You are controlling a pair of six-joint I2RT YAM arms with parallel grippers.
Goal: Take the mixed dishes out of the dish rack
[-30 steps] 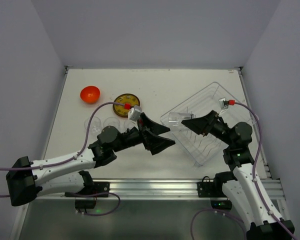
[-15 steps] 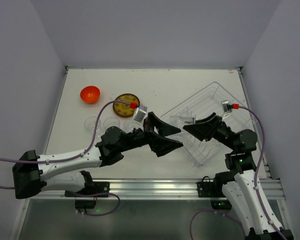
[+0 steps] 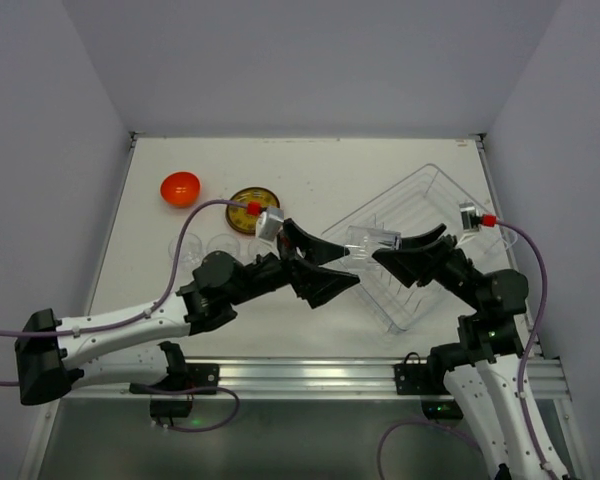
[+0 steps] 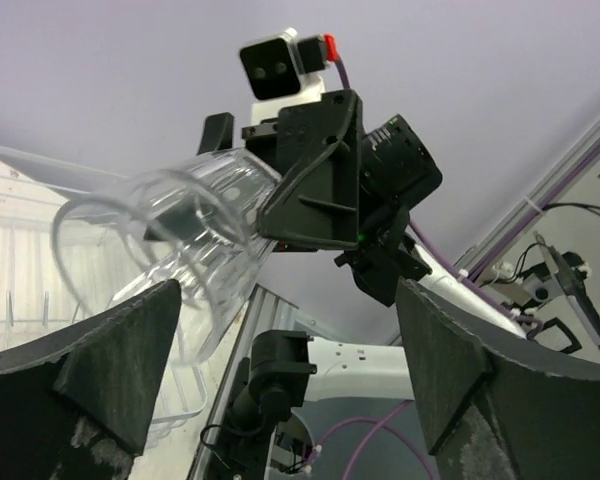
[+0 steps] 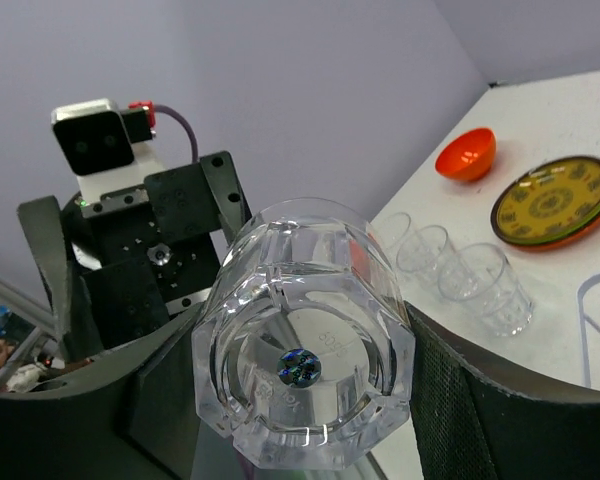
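The cup (image 3: 387, 240) is held by its base in my right gripper, far from the other cups. Next, my left gripper grabs the cup's open end (image 3: 356, 244) and puts the cup down near them.
My right gripper (image 3: 382, 246) (image 5: 305, 372) is shut on a clear plastic cup (image 3: 370, 239) (image 5: 305, 360), held on its side in the air at the left edge of the dish rack (image 3: 427, 178). The cup's base faces the right wrist camera. My left gripper (image 3: 353, 270) (image 4: 288, 292) is open just left of the cup (image 4: 175, 250); the cup's mouth end lies by its left finger (image 4: 110, 370), and I cannot tell whether they touch. An orange-red bowl (image 3: 180, 187) (image 5: 467, 155), a brown-yellow patterned plate (image 3: 246, 204) (image 5: 553, 200) and three clear cups (image 3: 223, 245) (image 5: 485, 285) sit on the table.
The rack lies at an angle at the right of the table, its thin upright dividers (image 3: 410, 290) showing through its open wire walls. The table's metal front rail (image 3: 300, 375) runs between the two arm bases. Grey walls close in the left, back and right sides.
My left gripper moved right toward the cup, then back left a little, and stayed wide open. The right wrist swung back to the right while the held cup shifted slightly right.
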